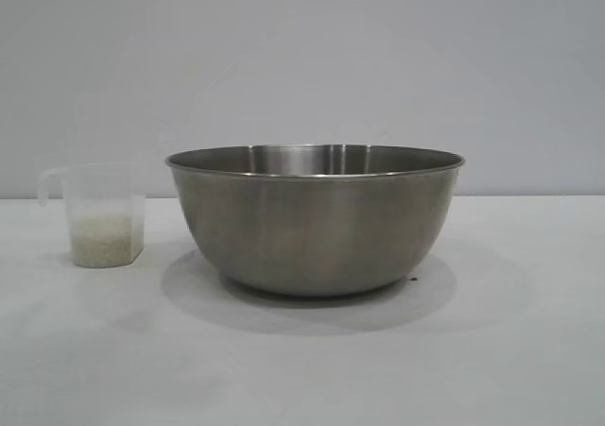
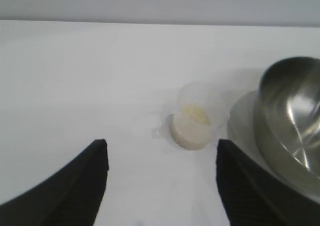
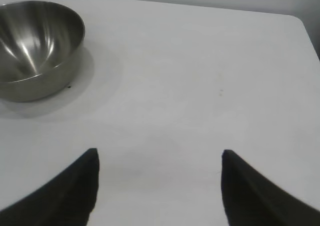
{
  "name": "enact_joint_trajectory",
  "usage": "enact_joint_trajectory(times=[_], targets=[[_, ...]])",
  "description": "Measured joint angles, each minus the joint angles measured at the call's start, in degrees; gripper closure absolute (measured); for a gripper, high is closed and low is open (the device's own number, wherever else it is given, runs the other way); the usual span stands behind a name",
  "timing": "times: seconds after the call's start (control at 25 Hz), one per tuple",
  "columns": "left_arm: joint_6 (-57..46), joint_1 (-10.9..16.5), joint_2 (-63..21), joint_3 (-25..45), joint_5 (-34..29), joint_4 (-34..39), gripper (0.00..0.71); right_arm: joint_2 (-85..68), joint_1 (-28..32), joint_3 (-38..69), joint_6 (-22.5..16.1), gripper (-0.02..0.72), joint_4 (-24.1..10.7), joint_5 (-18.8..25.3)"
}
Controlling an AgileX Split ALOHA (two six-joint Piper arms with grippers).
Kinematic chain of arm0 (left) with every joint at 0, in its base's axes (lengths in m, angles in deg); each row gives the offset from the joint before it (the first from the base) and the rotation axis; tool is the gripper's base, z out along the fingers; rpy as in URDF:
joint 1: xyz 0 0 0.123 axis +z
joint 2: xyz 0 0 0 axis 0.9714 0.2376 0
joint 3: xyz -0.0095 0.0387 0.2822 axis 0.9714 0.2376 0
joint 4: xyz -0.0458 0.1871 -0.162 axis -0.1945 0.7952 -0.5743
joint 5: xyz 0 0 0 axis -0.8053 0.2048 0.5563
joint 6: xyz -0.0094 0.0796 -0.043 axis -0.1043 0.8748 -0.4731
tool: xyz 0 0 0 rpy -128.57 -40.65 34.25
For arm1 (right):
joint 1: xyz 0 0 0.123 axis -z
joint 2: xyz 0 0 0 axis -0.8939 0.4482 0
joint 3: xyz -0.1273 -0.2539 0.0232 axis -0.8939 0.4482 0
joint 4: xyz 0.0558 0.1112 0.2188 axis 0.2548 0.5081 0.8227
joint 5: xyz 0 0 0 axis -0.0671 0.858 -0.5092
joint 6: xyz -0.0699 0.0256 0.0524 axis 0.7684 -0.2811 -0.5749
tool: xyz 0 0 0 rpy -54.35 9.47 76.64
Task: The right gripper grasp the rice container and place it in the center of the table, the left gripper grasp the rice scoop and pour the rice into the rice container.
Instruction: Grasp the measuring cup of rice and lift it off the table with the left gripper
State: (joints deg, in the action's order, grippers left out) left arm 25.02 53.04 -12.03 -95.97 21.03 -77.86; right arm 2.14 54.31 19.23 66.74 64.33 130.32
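Note:
The rice (image 1: 102,243) sits loose and grainy low in the rice scoop (image 1: 104,221), so I expect all of it to run out when I pour and leave the scoop empty.
The rice container (image 1: 317,220), a large steel bowl, stands upright near the middle of the white table (image 1: 510,350). It also shows in the left wrist view (image 2: 290,121) and the right wrist view (image 3: 35,48), and looks empty inside. The rice scoop (image 1: 102,216), a clear plastic cup with a side handle, stands to the bowl's left with rice (image 1: 104,240) in its lower part; it also shows in the left wrist view (image 2: 196,117). My left gripper (image 2: 161,148) is open and empty, held back from the scoop. My right gripper (image 3: 159,156) is open and empty over bare table, away from the bowl.
A plain grey wall stands behind the table. The table's far edge and a rounded corner (image 3: 299,19) show in the right wrist view. Neither arm shows in the exterior view.

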Motion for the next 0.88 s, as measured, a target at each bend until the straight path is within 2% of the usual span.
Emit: enact_joint_trajectory(times=[0.08,0.2,0.44,0.6,0.68,0.84,0.88], targets=[[0.0,-1.71,1.27,1.43,5.27,0.0,0.253,0.0,0.0,0.0,0.0,0.261,0.0,0.0],[-0.22,-2.87,2.98,3.21,11.33,0.0,0.253,0.0,0.0,0.0,0.0,0.261,0.0,0.0],[-5.2,-2.96,7.62,6.04,21.95,0.75,0.253,0.0,0.0,0.0,0.0,0.261,0.0,0.0],[-11.94,-2.96,13.93,7.67,27.98,5.82,0.253,0.0,0.0,0.0,0.0,0.261,0.0,0.0],[-16.2,-2.96,17.81,8.72,33.26,8.79,0.253,0.0,0.0,0.0,0.0,0.261,0.0,0.0],[-24.57,-2.96,27.29,12.05,49.38,11.79,0.253,0.0,0.0,0.0,0.0,0.261,0.0,0.0],[-26.16,-2.96,29.23,12.5,51.16,12.26,0.253,0.0,0.0,0.0,0.0,0.261,0.0,0.0]])
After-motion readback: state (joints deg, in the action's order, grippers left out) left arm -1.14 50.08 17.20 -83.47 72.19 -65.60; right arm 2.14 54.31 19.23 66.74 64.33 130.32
